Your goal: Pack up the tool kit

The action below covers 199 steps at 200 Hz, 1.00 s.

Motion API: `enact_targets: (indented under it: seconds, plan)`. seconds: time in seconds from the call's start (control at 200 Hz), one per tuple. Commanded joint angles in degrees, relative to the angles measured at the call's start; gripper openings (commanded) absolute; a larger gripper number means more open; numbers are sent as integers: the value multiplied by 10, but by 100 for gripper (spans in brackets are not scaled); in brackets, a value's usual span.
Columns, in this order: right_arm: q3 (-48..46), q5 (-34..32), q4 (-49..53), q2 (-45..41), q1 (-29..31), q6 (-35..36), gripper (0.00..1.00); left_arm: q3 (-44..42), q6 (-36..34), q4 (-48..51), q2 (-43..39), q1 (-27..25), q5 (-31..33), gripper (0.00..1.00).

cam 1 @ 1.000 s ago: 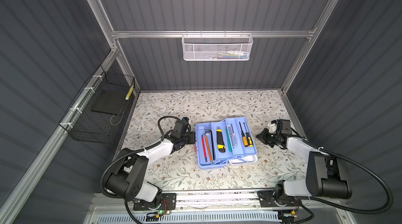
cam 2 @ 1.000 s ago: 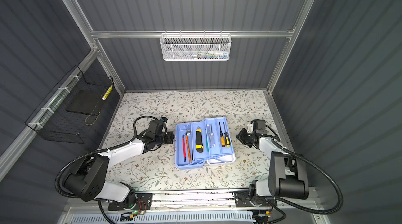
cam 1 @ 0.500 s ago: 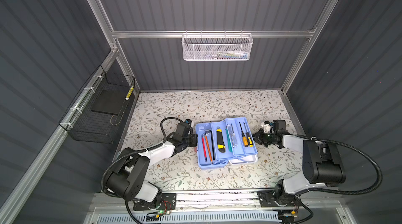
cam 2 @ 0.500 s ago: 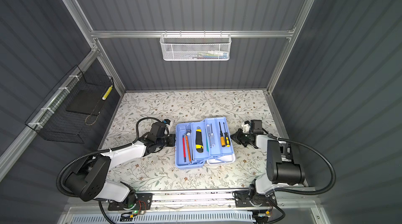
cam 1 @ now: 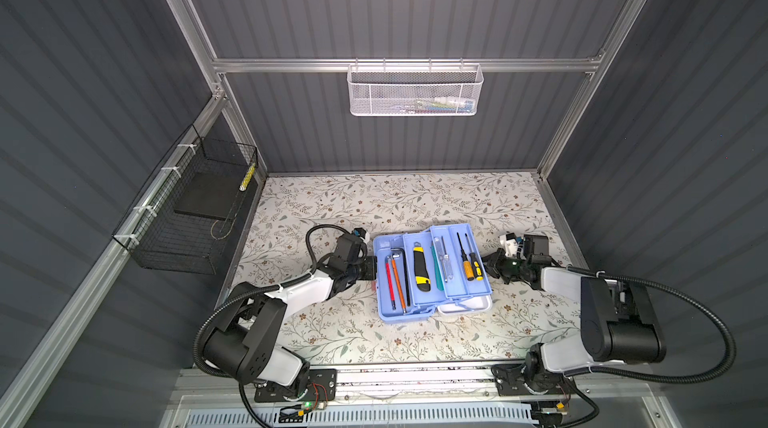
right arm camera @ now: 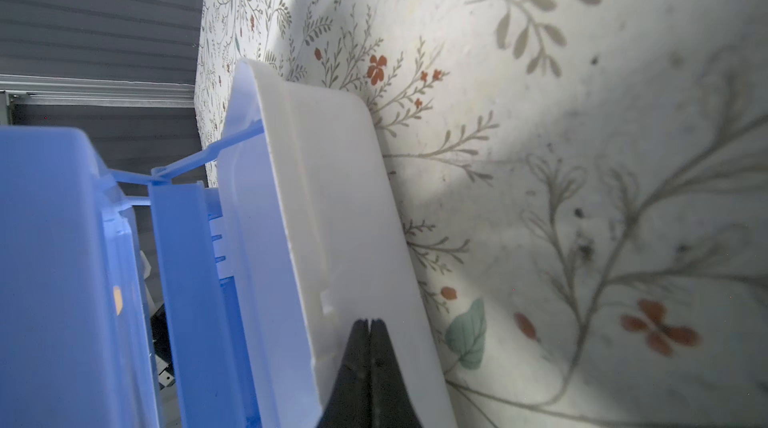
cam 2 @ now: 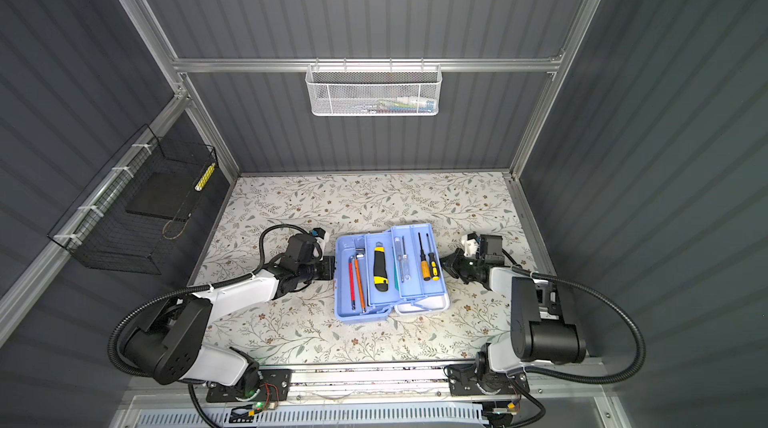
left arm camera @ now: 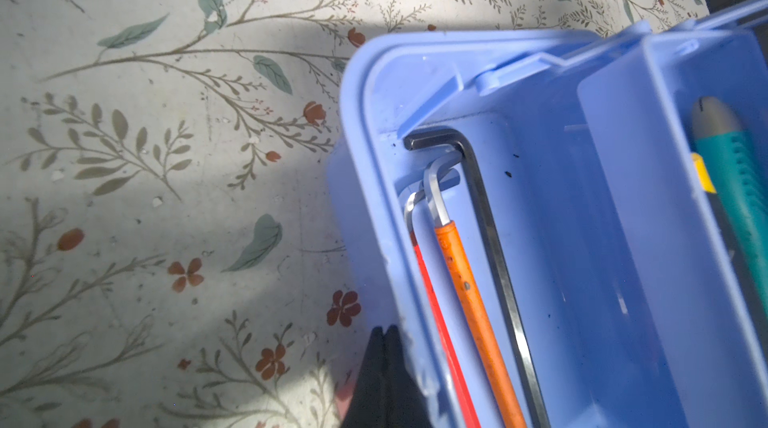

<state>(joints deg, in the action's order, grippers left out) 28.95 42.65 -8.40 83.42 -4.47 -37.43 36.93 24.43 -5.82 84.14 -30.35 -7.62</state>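
Next, I swing the lid upward with my right gripper while my left gripper braces the kit's side (left arm camera: 374, 188), because my right gripper's fingers meet the low lid's outer side (right arm camera: 352, 216).
The tool kit (cam 1: 381, 246) lies open mid-table in both top views, light blue trays fanned out and the white lid (cam 1: 465, 305) low on the right. A yellow-black utility knife (cam 1: 420, 266), screwdrivers (cam 1: 469, 264) and hex keys (left arm camera: 469, 301) lie in the trays. My left gripper (cam 1: 371, 274) is shut and empty, its tips (left arm camera: 384, 328) against the outside of the kit's left wall (left arm camera: 365, 197). My right gripper (cam 1: 485, 264) is shut and empty too. Its tips (right arm camera: 370, 320) are at the lid's outer face (right arm camera: 332, 197), under the right tray.
A white mesh basket (cam 1: 413, 91) hangs on the back wall and a black wire basket (cam 1: 191, 214) on the left wall. The floral table top (cam 1: 374, 201) runs to grey walls on three sides, with a metal rail (cam 1: 415, 376) along the front.
My right gripper has moved left, from open table up to the kit's right side. The left gripper has stayed at the left wall. Both have stayed shut.
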Motion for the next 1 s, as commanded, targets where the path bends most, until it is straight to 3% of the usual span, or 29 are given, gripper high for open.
enact_targets:
  seconds: [0.0,0.41,0.556,0.636,0.756,0.991]
  plan:
    - [-10,70,-16,-31,11,-25,0,-4,-1,-32,-12,-9,-35,0]
    - [-10,61,36,-122,22,-36,0,-14,8,-49,-20,-8,-43,0]
    - [53,-38,171,-167,74,18,0,-18,5,-45,-30,-8,-36,0]
    - [100,-123,259,-186,104,47,6,-21,2,-39,-32,-9,-29,0]
    - [123,-222,333,-219,101,83,14,-30,1,-41,-33,-9,-20,0]
    - [94,-197,310,-197,68,87,13,-36,-1,-38,-36,-8,-14,0]
